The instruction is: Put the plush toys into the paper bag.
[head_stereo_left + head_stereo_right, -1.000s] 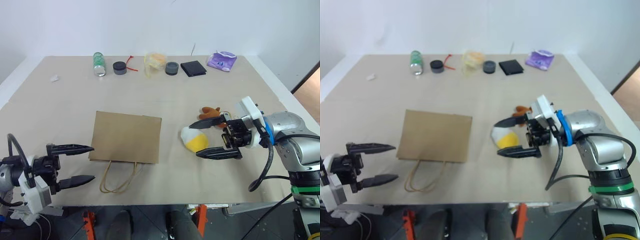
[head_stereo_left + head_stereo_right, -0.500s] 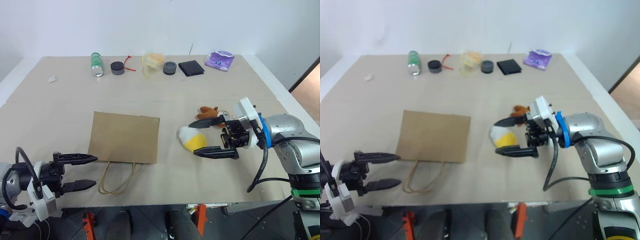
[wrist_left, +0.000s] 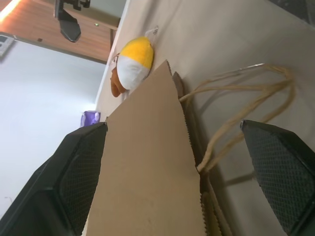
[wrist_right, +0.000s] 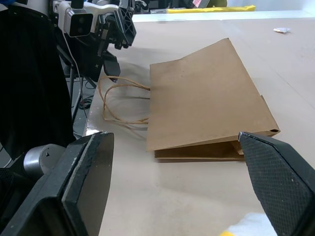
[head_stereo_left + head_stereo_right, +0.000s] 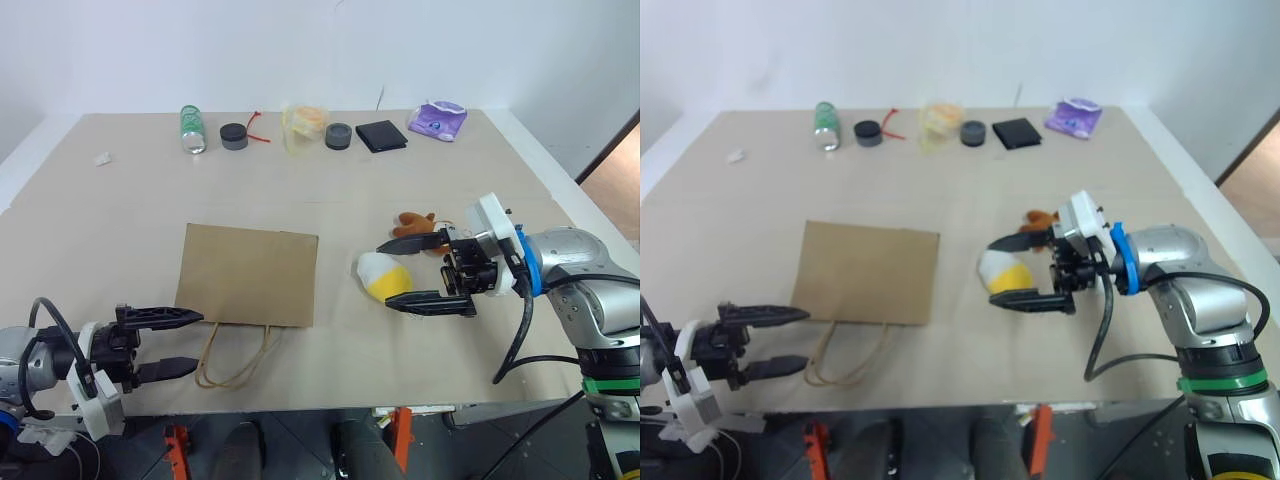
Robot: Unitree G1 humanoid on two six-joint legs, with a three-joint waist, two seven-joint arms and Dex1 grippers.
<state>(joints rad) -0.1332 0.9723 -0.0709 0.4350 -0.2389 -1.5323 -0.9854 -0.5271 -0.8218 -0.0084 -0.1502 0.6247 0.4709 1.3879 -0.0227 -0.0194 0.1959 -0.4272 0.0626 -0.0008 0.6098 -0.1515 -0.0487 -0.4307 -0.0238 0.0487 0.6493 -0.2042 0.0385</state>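
Note:
My gripper will lift the upper cord handle, and the brown paper bag (image 5: 247,275) will open up wide, since a dark gap (image 3: 195,138) shows between the bag's toothed edges.
The brown paper bag (image 5: 248,275) lies flat on the table, its cord handles (image 5: 235,352) toward the front edge. To its right lies the white and yellow egg-shaped plush toy (image 5: 378,284), and the brown doll plush (image 5: 414,221) sits just behind it. My right gripper (image 5: 991,270) is open and level, one finger on each side of the egg toy, apart from it. My left gripper (image 5: 198,340) is open at the front left, its fingertips just left of the handles. The left wrist view looks along the bag (image 3: 147,162) to the egg toy (image 3: 133,61).
Along the far edge stand a green can (image 5: 191,128), two black round tins (image 5: 235,136), a yellowish packet (image 5: 305,122), a black wallet (image 5: 382,135) and a purple pouch (image 5: 437,121). A white scrap (image 5: 103,158) lies far left. The table's front edge (image 5: 300,405) is close below my left gripper.
My left gripper has sunk a little and edged right toward the bag's handles, still open. The right gripper, bag and toys have stayed put.

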